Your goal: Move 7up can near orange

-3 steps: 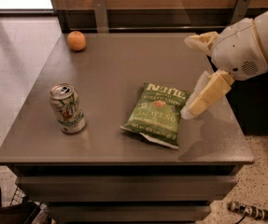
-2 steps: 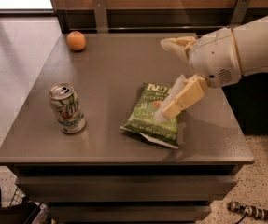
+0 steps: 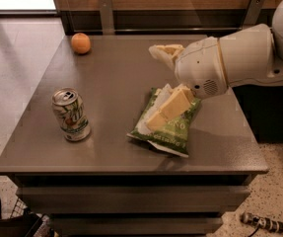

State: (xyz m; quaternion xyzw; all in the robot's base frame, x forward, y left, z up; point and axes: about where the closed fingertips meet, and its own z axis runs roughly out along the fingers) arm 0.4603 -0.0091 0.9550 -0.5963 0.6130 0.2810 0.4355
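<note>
My gripper's open fingers face the upright 7up can [image 3: 72,115] across clear table [image 3: 113,108], so I should keep moving toward the can until the fingers straddle its body, then close.
The 7up can [image 3: 71,114] stands upright near the table's front left; it is white and green with a silver top. The orange [image 3: 81,43] lies at the table's back left corner, far from the can. My gripper [image 3: 150,87] hangs over the middle of the table, to the right of the can and well apart from it. It is open and empty. One cream finger [image 3: 164,51] points left at the back. The other finger [image 3: 166,108] hangs over the chip bag.
A green Kettle chip bag [image 3: 168,130] lies flat at the table's front right, partly under my lower finger. The grey table [image 3: 116,68] stands in front of a wooden wall. The floor drops away to the left and right.
My arm has swung left from the table's right edge to over the chip bag and the table's middle. The can, orange and bag have not moved.
</note>
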